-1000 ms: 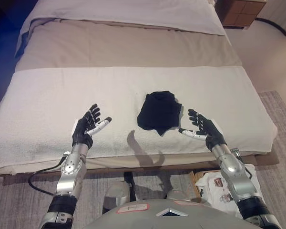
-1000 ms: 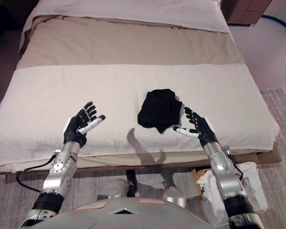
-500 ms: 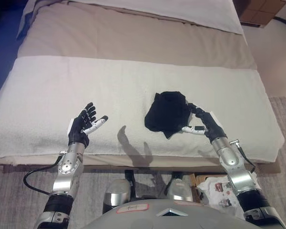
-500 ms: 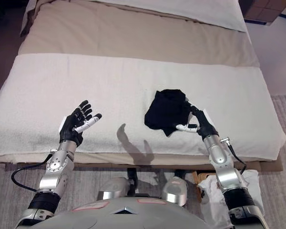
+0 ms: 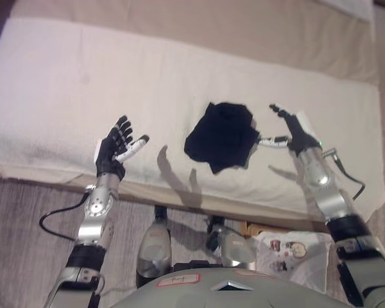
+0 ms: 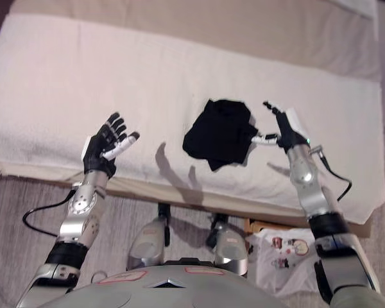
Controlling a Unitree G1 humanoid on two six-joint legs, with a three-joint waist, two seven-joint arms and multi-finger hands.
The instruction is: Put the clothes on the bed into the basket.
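Note:
The black garment [image 5: 222, 136] is lying crumpled with loose corners [image 5: 216, 168], so it will spread out and hang down from the robot's right hand when carried.
A crumpled black garment [image 5: 221, 136] lies on the white cover of the bed [image 5: 64, 83], near its front edge. My right hand [image 5: 289, 130] is open, raised just right of the garment, its thumb tip close to the cloth's right edge. My left hand [image 5: 117, 148] is open and empty, held up over the bed's front edge, well left of the garment. The basket [image 5: 289, 250] stands on the floor below the bed's front edge at the lower right, with white printed cloth in it.
The bed's tan sheet [image 5: 199, 25] runs along the top of the view. A grey patterned rug [image 5: 25, 224] covers the floor in front of the bed.
The camera has tilted down and closer, so the whole scene has shifted. My right hand has moved a little lower beside the garment's right side and stayed open. The left hand stays raised.

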